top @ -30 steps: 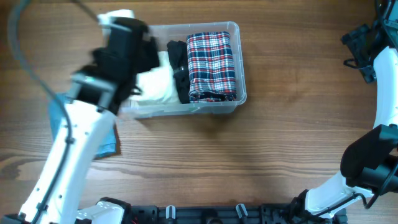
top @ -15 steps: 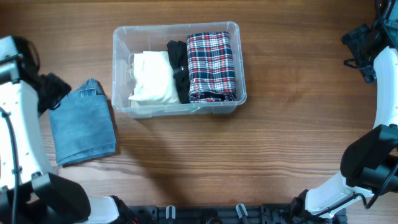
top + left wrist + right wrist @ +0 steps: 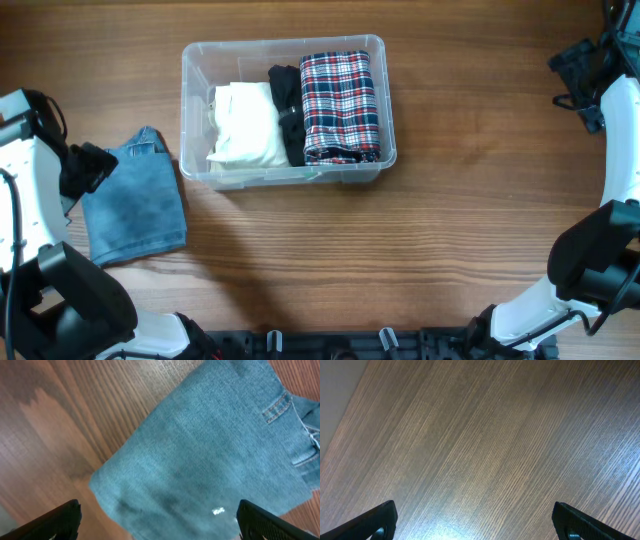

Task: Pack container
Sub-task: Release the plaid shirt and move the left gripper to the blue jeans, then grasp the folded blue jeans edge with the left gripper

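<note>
The flat jeans [image 3: 140, 200] are under my left gripper, which hovers inside their long edge, so I should pull back and pinch that edge [image 3: 90, 212] before I lift the jeans into the container.
The clear plastic container [image 3: 194, 90] stands at the back middle of the table. Inside lie a white folded garment [image 3: 245, 125], a black one [image 3: 288, 112] and a red plaid one [image 3: 340, 105], side by side. Left of the container, folded blue jeans [image 3: 135, 200] lie flat on the wood. My left gripper [image 3: 95, 165] hovers at the jeans' left upper edge, open and holding nothing. In the left wrist view the jeans [image 3: 210, 450] fill the space between the wide-apart jaws of the left gripper [image 3: 159, 525]. My right gripper [image 3: 572, 68] stays at the far right, open over bare wood [image 3: 480, 445].
The wooden table [image 3: 450, 220] stretches in front of and to the right of the container. The right arm's white links [image 3: 620, 150] run along the right edge. A black rail [image 3: 330, 345] lines the front edge.
My left arm has swung from over the container's left end out to the left side, now low beside the jeans. The white garment stays in the container. The right arm has not moved.
</note>
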You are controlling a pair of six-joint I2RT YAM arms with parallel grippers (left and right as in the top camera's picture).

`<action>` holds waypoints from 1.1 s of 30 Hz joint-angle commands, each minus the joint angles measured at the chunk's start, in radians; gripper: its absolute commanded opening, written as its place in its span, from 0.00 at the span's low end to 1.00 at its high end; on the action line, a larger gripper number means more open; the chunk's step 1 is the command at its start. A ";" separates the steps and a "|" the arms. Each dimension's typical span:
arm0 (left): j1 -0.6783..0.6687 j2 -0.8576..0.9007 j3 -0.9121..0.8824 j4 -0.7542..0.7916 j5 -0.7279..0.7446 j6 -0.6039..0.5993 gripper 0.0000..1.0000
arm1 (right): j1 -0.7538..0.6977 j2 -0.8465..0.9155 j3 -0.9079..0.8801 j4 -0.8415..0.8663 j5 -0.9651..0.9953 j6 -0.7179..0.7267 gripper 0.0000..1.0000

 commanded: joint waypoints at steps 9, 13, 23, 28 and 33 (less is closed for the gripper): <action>0.032 0.025 -0.068 0.201 0.003 0.149 0.87 | 0.004 0.016 -0.004 0.002 -0.005 0.008 1.00; 0.080 0.040 -0.068 0.253 0.004 0.149 0.90 | 0.004 0.016 -0.004 0.002 -0.005 0.009 1.00; 0.109 0.047 -0.094 0.228 0.135 0.334 0.86 | 0.004 0.016 -0.004 0.002 -0.005 0.009 1.00; 0.109 0.048 -0.153 0.261 0.213 0.505 0.85 | 0.004 0.016 -0.004 0.002 -0.005 0.009 1.00; 0.111 0.048 -0.197 0.271 0.202 0.624 0.90 | 0.004 0.016 -0.004 0.002 -0.005 0.009 1.00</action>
